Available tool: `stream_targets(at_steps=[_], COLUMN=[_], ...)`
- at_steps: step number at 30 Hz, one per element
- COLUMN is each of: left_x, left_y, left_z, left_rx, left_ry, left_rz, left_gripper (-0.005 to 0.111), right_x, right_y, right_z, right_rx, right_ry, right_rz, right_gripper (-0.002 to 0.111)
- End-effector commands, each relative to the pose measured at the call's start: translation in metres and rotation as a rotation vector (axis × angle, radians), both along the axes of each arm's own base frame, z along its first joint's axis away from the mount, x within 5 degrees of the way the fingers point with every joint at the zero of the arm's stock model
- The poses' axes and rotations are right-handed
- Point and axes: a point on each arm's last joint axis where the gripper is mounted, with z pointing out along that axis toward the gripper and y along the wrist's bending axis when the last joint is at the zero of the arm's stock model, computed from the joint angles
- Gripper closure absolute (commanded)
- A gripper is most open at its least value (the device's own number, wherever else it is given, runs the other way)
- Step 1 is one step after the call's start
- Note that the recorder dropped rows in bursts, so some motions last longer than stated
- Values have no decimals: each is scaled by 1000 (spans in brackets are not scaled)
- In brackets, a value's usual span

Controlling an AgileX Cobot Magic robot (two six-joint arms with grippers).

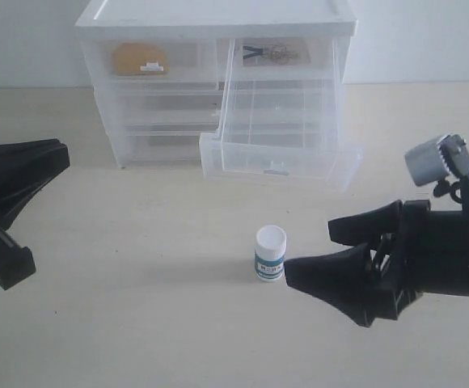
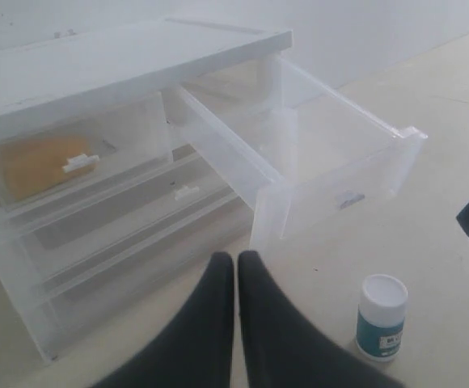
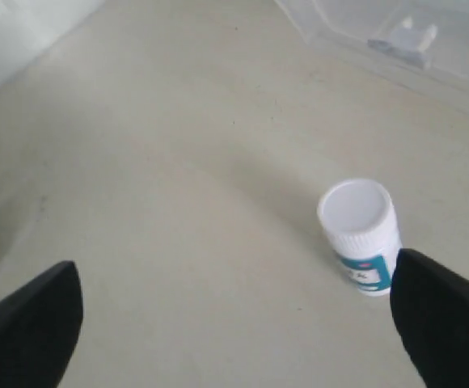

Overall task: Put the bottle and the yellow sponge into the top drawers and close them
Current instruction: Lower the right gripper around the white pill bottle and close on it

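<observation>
The upright bottle (image 1: 270,252) stands free in front of my right gripper's open fingers. I should carry on moving in until the fingers are on both sides of its body (image 1: 269,267), then close them.
The bottle (image 1: 270,253) stands upright on the table in front of the cabinet, white cap up, teal label showing (image 2: 382,315) (image 3: 358,234). My right gripper (image 1: 310,249) is open just to its right, one fingertip (image 3: 441,319) close beside the bottle, not touching. The yellow sponge (image 1: 137,59) lies inside the closed top left drawer (image 2: 36,162). The top right drawer (image 1: 279,137) is pulled far out (image 2: 340,162) and holds nothing in its visible front part. My left gripper (image 2: 236,260) is shut and empty, raised above the table's left (image 1: 61,153).
The white-topped cabinet (image 1: 218,16) stands at the back, with full-width translucent drawers (image 1: 162,113) below the top ones. A dark wiry object (image 1: 271,55) shows at the back of the top right slot. The open drawer's front and handle (image 3: 404,36) overhang the table behind the bottle.
</observation>
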Motion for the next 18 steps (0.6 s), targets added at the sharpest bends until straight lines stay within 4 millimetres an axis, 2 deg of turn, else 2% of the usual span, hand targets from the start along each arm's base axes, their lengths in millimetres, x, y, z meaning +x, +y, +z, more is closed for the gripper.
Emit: stream_targets(at_steps=[1,4,7,11,16,17,18], left_x=[0,0,0,0,0,0,0], left_y=[0,0,0,0,0,0,0], left_z=[-2,-2,-2,-2,-2,-3,-3], left_rx=[-7,-7,-7,-7,-6,-4,4], left_ry=[16,16,16,16,17,19,17], left_rz=[4,4,4,4,5,7,7], left_gripper=[103,103,103,103,103,103,103], right_x=[11,19,27,43,70,73,79], right_y=[-2,-1,7,14,51,55,62], right_z=[-15,-32,-51,-74,-88,-88,-91], right_rx=[-79,-108,-70,-81,-104,-119,-172], right_ry=[-144,-173,-213,-175,-215,-222,-191], right_rz=[-1,1,92,125,226,235,220], right_gripper=[14,14,14,14,14,15,30])
